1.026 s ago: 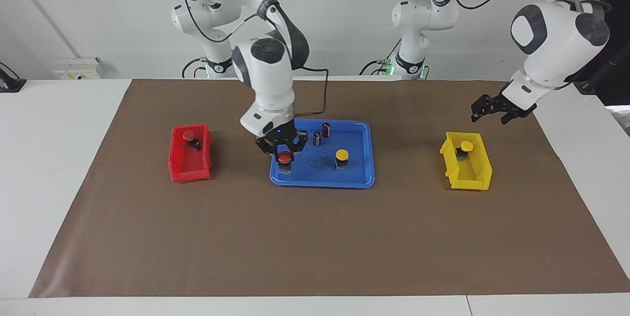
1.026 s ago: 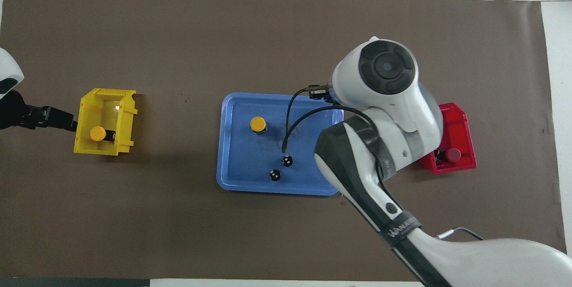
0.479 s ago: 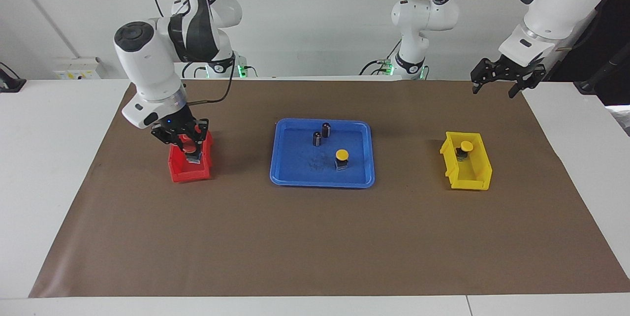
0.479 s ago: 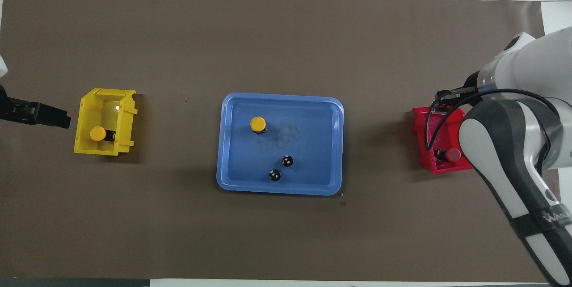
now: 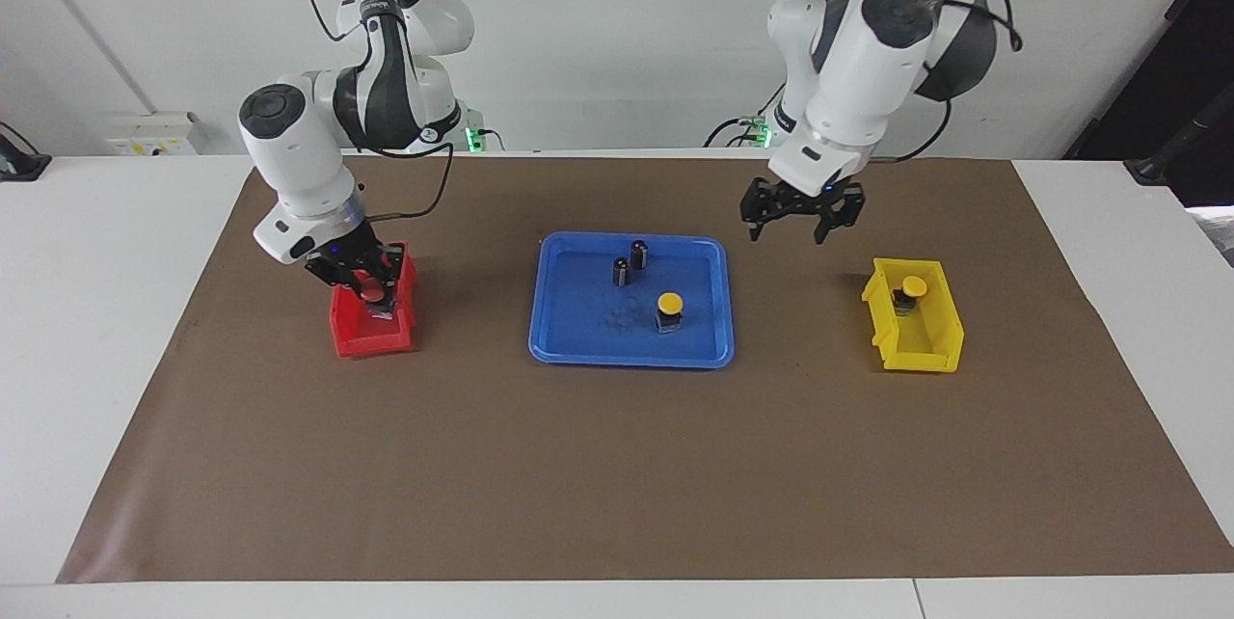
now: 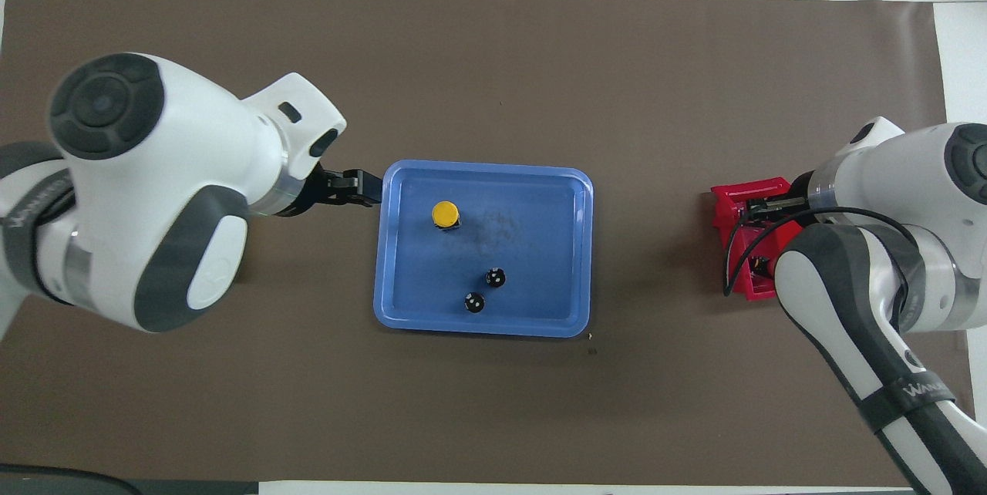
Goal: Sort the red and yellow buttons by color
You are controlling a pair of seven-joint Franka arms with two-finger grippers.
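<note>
My gripper will bring the dark base up with the yellow top when I lift the yellow button (image 6: 446, 213), since a dark edge (image 6: 451, 227) peeks out under it.
My right gripper (image 5: 371, 289) is shut on a red button (image 5: 369, 292) and holds it low inside the red bin (image 5: 371, 337), which also shows as the red bin (image 6: 732, 202) under the right arm. One yellow button (image 5: 669, 303) stands in the blue tray (image 5: 631, 361), seen from above as the yellow button (image 6: 445, 213). Another yellow button (image 5: 913, 286) lies in the yellow bin (image 5: 925, 349). My left gripper (image 5: 800, 231) hangs open and empty over the mat between tray and yellow bin; the left gripper (image 6: 368, 190) is at the tray's edge from above.
Two dark capless cylinders (image 5: 629, 262) stand in the tray nearer the robots than the yellow button, seen as dark cylinders (image 6: 486, 288) from above. The left arm covers the yellow bin in the overhead view. A brown mat (image 5: 617, 465) covers the table.
The right gripper carried the red button from the tray to the red bin and has sunk a little into it. The left arm swung from past the yellow bin in toward the tray.
</note>
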